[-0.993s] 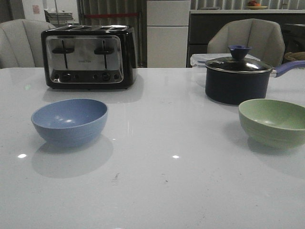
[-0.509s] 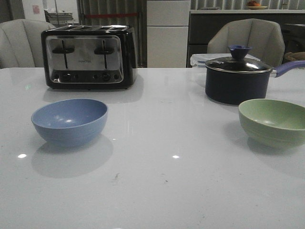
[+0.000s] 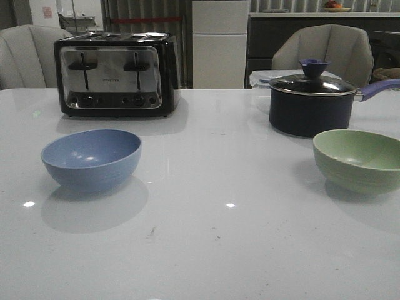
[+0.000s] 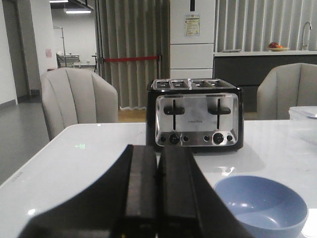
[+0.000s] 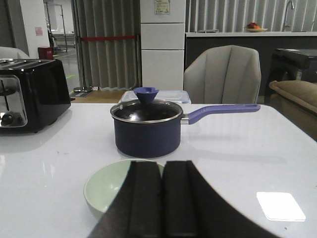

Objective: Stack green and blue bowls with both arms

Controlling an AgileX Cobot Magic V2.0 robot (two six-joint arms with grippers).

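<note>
The green bowl is a long way from the blue bowl, so my right gripper should move the green bowl to the table's middle before my left gripper does the stacking.
The dusty blue bowl stands upright on the white table at the left; it also shows in the left wrist view. The pale green bowl stands upright at the right edge; it also shows in the right wrist view, partly hidden by the fingers. My left gripper is shut and empty, short of the blue bowl and beside it. My right gripper is shut and empty, just short of the green bowl. Neither arm shows in the front view.
A black and chrome toaster stands at the back left. A dark saucepan with a blue-knobbed lid and blue handle stands behind the green bowl, with a clear plastic box behind it. Chairs stand beyond the table.
</note>
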